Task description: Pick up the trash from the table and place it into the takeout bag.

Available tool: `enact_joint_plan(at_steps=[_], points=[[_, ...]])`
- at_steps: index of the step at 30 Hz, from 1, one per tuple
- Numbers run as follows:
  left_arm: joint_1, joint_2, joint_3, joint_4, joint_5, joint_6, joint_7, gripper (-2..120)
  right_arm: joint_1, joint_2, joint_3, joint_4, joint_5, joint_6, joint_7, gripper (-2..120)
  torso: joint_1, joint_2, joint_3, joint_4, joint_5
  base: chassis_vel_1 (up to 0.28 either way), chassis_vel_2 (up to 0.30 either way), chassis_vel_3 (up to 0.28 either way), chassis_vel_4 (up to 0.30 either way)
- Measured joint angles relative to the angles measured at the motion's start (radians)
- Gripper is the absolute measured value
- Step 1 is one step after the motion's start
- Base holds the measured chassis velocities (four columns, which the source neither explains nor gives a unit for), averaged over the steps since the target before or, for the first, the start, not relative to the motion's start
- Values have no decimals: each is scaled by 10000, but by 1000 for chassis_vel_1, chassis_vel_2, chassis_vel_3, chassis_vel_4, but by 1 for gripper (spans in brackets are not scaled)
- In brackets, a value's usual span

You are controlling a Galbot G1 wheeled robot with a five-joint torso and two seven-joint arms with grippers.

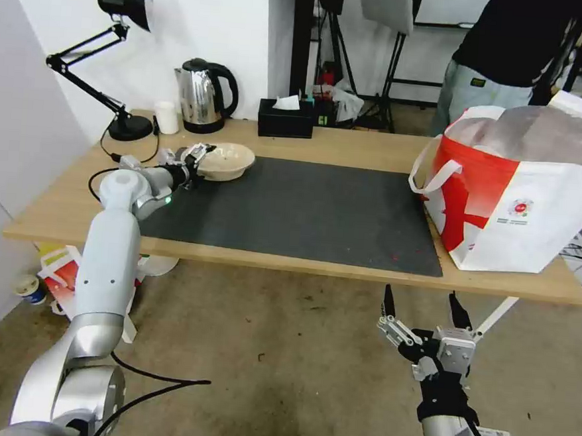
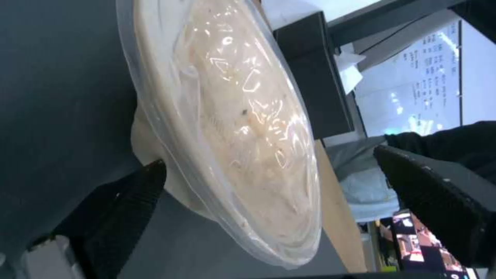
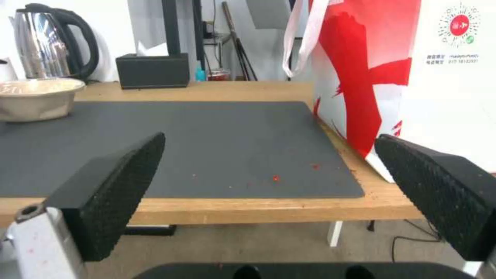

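Note:
I see clear plastic [image 1: 558,134] already bulging above the takeout bag's rim, so the shallow beige bowl [image 1: 226,162] will poke out of the bag's top when I put it inside.
A shallow beige bowl [image 1: 228,161], the trash in view, sits at the far left corner of the dark mat [image 1: 304,212] on the table [image 1: 349,149]. My left gripper [image 1: 200,154] is at the bowl's left rim, open. In the left wrist view the bowl [image 2: 232,116], covered by clear film, lies between the spread fingers of the left gripper [image 2: 269,159]; one finger [image 2: 139,193] is against its underside. The takeout bag [image 1: 517,207] stands open at the table's right end. My right gripper [image 1: 423,300] hangs open in front of the table's front edge, facing the mat and takeout bag [image 3: 372,77].
A steel kettle [image 1: 203,95], a black tissue box [image 1: 284,119], a white cup [image 1: 167,118] and a black desk lamp [image 1: 115,66] line the back of the table. Red crumbs [image 3: 275,178] dot the mat near the bag. A person stands behind the bag.

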State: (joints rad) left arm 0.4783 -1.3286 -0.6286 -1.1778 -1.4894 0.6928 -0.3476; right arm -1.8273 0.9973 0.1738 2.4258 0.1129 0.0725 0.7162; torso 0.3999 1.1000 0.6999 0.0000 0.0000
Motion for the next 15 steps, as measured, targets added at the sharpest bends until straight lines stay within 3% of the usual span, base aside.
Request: enact_joint_plan(at_steps=[5, 15], points=[[38, -58, -17, 31, 188, -80, 319, 94, 0, 0, 0, 0, 0, 0, 0, 100, 0, 0, 0, 0, 0, 0, 0, 0, 0], [129, -174, -29, 28, 455, -178, 621, 57, 0, 0, 0, 0, 0, 1, 0, 100, 0, 0, 0, 0, -1, 0, 0, 0, 0]])
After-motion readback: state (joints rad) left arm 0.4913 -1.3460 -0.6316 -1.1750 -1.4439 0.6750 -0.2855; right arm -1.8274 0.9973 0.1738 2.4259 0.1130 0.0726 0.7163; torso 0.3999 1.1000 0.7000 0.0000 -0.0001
